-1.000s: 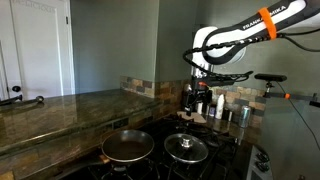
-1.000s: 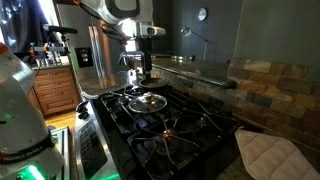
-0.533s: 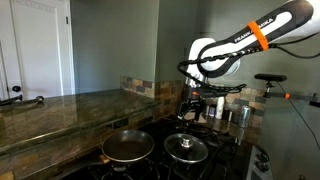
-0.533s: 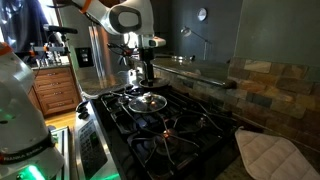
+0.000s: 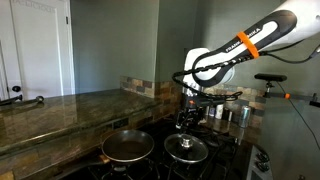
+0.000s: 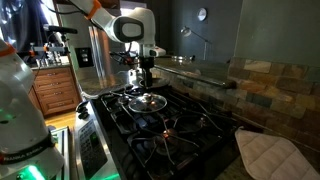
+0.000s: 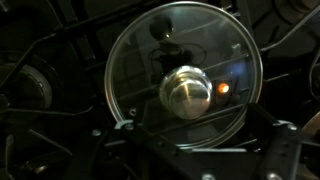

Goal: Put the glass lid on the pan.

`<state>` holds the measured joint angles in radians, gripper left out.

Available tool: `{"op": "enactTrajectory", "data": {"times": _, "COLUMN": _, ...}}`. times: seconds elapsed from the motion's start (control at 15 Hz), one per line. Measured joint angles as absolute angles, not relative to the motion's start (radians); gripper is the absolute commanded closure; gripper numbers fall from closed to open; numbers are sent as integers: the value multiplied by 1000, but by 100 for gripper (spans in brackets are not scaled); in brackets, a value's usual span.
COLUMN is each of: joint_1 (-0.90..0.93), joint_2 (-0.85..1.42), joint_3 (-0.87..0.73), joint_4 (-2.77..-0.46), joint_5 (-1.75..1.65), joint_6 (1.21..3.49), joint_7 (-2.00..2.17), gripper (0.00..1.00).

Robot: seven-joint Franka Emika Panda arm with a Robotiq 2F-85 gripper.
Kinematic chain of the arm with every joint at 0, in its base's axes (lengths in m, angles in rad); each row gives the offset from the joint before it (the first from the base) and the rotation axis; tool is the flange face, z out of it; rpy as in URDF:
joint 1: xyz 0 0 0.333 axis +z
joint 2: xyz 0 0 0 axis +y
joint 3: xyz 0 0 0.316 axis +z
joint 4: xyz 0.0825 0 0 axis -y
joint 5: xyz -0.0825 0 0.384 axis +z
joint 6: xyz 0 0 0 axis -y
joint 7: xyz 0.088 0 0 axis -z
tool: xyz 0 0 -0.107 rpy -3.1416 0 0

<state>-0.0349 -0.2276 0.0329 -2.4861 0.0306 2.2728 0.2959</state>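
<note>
The glass lid's knob (image 7: 187, 92) is lined up with the gap between my open fingers. My gripper keeps going down until the fingers are on either side of the knob (image 5: 186, 142), and then closes.
The glass lid (image 5: 186, 148) lies flat on a stove burner, clear with a metal rim and a centre knob. It also shows in an exterior view (image 6: 147, 101) and fills the wrist view (image 7: 180, 75), knob near the middle. The dark pan (image 5: 127, 147) sits on the neighbouring burner beside the lid, empty, its handle toward the front. I cannot make it out in the wrist view. My gripper (image 5: 186, 121) hangs straight above the lid, a short way over the knob, pointing down. It shows in an exterior view (image 6: 146, 76) too. Its fingers (image 7: 190, 150) are spread open and empty.
The black gas stove (image 6: 170, 125) has raised grates. Steel canisters and bottles (image 5: 232, 112) stand at the back by the tiled wall. A stone countertop (image 5: 60, 110) runs alongside the stove. A quilted pot holder (image 6: 272, 152) lies at the stove's near corner.
The arm has swung in and lowered, bringing the gripper down closer over the lid. The lid and the pan have not moved.
</note>
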Motion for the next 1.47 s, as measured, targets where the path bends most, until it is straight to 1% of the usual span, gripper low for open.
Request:
{"op": "enactTrajectory", "data": {"times": 0.67, "joint_1": -34, "joint_2": -164, "joint_3": 33, "joint_4": -2486, "joint_5": 30, "joint_6": 2273, "joint_7": 300, "gripper": 0}}
{"op": "enactTrajectory", "data": {"times": 1.47, "joint_1": -35, "joint_2": -138, "joint_3": 32, "joint_4": -2485, "joint_5": 27, "joint_6": 2332, "joint_7": 309, "gripper": 0}}
